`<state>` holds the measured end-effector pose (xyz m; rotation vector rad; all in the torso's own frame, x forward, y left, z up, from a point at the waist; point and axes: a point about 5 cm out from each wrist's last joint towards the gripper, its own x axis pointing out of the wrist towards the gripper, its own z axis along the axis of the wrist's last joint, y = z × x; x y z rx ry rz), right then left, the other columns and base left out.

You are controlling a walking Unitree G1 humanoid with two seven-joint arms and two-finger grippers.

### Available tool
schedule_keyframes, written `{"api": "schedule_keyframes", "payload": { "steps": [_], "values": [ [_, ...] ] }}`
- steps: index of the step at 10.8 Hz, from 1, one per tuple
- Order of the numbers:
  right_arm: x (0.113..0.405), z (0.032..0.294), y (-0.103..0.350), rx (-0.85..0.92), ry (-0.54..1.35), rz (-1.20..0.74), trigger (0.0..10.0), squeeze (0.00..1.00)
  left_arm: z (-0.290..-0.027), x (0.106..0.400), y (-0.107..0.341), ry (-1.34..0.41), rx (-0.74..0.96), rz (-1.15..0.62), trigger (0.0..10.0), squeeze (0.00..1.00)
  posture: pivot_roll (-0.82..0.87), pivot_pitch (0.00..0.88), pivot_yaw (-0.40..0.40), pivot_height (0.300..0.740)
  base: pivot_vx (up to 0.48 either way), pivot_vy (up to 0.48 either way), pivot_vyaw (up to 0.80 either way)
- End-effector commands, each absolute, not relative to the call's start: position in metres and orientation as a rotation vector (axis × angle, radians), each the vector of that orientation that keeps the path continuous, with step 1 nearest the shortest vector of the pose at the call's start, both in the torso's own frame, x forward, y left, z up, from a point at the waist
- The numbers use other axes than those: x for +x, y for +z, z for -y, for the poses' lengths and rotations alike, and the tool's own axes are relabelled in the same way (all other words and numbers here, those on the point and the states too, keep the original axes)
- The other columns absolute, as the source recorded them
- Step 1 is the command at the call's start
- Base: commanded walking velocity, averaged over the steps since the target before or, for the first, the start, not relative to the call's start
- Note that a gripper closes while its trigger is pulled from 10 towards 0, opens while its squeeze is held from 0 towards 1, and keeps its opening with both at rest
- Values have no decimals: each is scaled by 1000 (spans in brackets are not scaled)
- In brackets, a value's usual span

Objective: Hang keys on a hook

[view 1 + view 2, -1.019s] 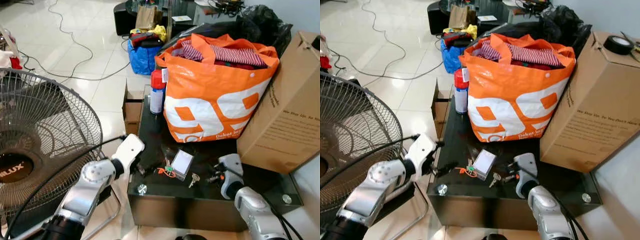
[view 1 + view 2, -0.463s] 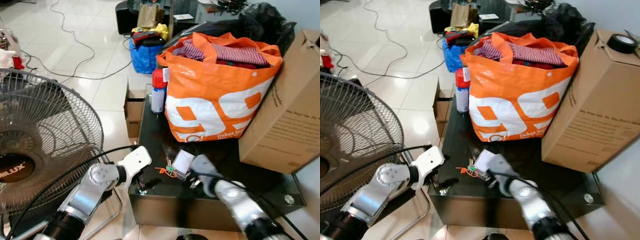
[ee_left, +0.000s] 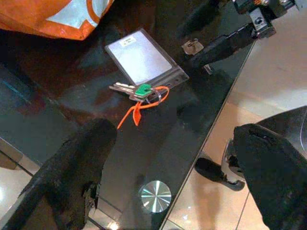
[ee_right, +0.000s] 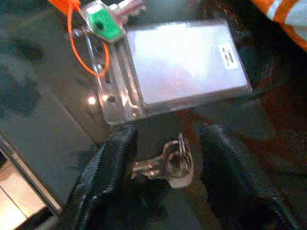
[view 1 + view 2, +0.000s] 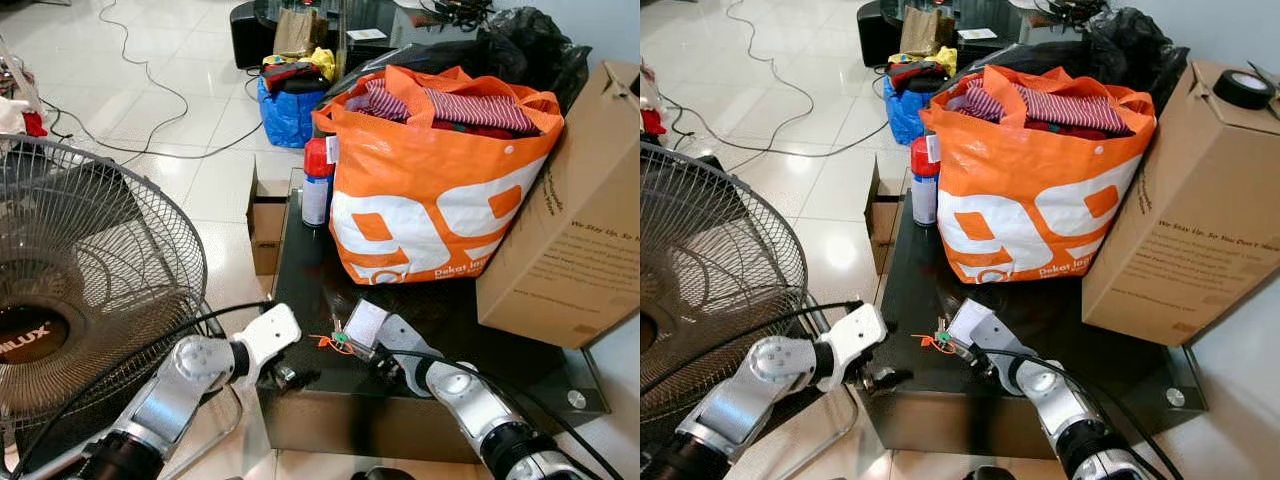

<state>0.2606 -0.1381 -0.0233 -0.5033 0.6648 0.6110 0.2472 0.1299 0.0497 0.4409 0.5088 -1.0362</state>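
Observation:
The silver key's head (image 4: pixel 178 171) has the ring (image 4: pixel 183 148) standing up through it, so the key will hang and swing below when the robot carries the ring to the hook.
A bunch of keys (image 5: pixel 335 341) with a green cap (image 4: pixel 105 26) and an orange tie (image 3: pixel 139 108) lies on the black glass table (image 5: pixel 300 250), hooked to a clear card holder (image 5: pixel 362 322). A loose silver key (image 4: pixel 170 163) on a ring lies beside the holder. My right gripper (image 5: pixel 384 362) is low over it, open, one black finger (image 4: pixel 110 177) on each side of the key. At the table's front left corner my left gripper (image 5: pixel 284 377) stands open, short of the keys, holding nothing.
A stuffed orange bag (image 5: pixel 430 190) and a large cardboard box (image 5: pixel 570 240) fill the back and right of the table. A red-capped spray can (image 5: pixel 315 185) stands at the back left. A floor fan (image 5: pixel 90 300) stands close on the left. Cables and bags lie on the tiled floor.
My right arm has swung left from the table's right front and come down over the loose silver key. My left gripper has dropped toward the front left corner.

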Motion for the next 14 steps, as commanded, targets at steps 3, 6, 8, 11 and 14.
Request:
{"api": "schedule_keyframes", "payload": {
  "steps": [3,6,8,11,14],
  "values": [
    [267,142,-21,-542,585,-657,10000,0,-128,245,53,-1057,456,-498,10000,0,-130,0,-55,740,0,0,0],
    [266,144,-24,-516,591,-680,0,0,-128,245,54,-1065,461,-497,10000,0,-130,0,-49,740,0,0,0],
    [261,145,-28,-506,604,-695,0,0,-128,245,55,-1073,465,-494,10000,0,-129,0,-48,740,0,0,0],
    [259,145,-30,-496,611,-704,0,0,-127,245,55,-1075,466,-494,10000,0,-128,0,-48,740,0,0,0],
    [256,145,-32,-491,621,-712,0,0,-127,246,55,-1077,466,-495,10000,0,-129,0,-48,740,0,0,0]
  ]
}}
